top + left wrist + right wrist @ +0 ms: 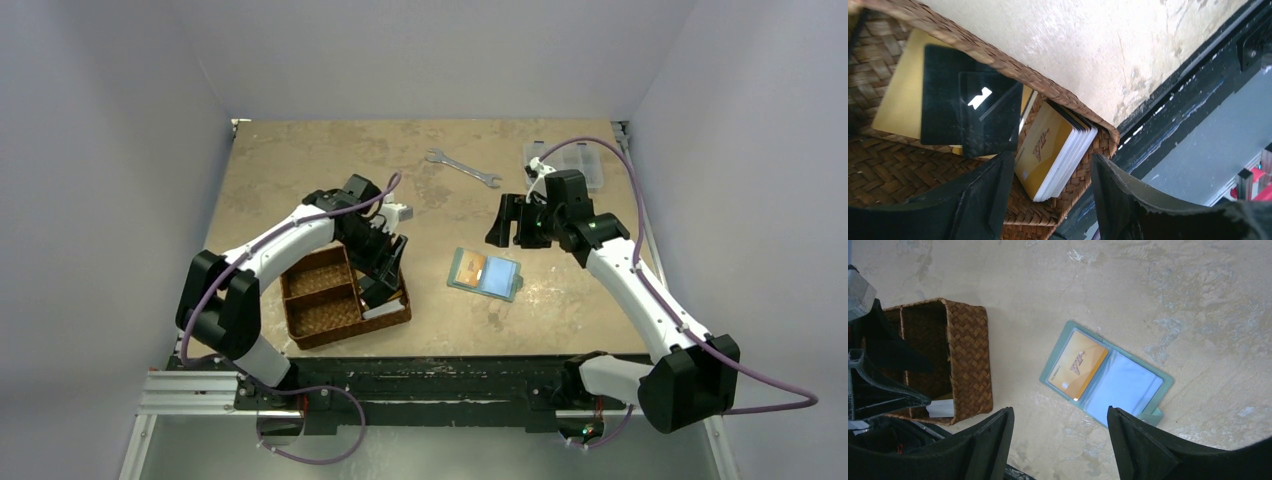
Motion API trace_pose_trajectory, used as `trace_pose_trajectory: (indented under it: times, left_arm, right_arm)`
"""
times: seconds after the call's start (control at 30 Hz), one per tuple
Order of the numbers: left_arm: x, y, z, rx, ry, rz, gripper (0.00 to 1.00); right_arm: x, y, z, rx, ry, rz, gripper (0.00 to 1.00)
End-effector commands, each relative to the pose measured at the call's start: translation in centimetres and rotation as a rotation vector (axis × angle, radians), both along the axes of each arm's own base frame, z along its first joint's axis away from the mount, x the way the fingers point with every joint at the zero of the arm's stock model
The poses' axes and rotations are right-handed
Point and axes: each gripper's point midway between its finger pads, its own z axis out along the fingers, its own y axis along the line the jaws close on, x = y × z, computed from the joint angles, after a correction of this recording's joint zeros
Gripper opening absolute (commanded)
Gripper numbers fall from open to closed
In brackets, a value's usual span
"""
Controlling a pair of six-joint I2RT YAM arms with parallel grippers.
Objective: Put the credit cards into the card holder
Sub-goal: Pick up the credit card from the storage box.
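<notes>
My left gripper should go down into the basket corner (pixel 1102 142) next until it can close on a single card from the stack, because the card stack's white edges (pixel 1069 162) face up between my open fingers.
The card holder (pixel 485 273) lies open on the table, grey-green with blue-grey pockets (pixel 1128 385). An orange-yellow credit card (pixel 1078 365) sits in its left pocket. A stack of credit cards (pixel 1053 150), orange-yellow on top with white edges, leans on edge in the corner of the woven basket (pixel 998 60). Black cards (pixel 968 110) lie on a gold one (pixel 895 97) in the same compartment. My left gripper (pixel 1050 159) hangs open just above the stack, one finger on each side, touching nothing. My right gripper (pixel 1060 412) is open above the table, short of the card holder.
The brown basket (pixel 345 335) stands at the near left, close to the table's black front rail (pixel 1173 125). A wrench (pixel 462 167) and a clear plastic compartment box (pixel 570 160) lie at the back. Bare tabletop surrounds the card holder.
</notes>
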Motion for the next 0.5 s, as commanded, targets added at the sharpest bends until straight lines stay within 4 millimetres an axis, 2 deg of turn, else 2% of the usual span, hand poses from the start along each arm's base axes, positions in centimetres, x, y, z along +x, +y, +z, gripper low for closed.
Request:
trace_pose_trajectory:
  times: [0.0, 0.17, 0.47]
  left_arm:
    - [-1.6, -0.4, -0.5, -0.043, 0.033, -0.069, 0.62]
    - [-2.4, -0.8, -1.7, -0.059, 0.077, -0.087, 0.58]
    - [-3.4, -1.2, -3.7, -0.04, 0.133, -0.105, 0.59]
  right_arm:
    - [-0.3, -0.2, 0.7, -0.003, -0.007, 0.004, 0.76]
    - [0.0, -0.5, 1.0, -0.025, -0.011, 0.004, 0.76]
    - [-0.2, -0.7, 1.1, -0.034, -0.014, 0.009, 0.75]
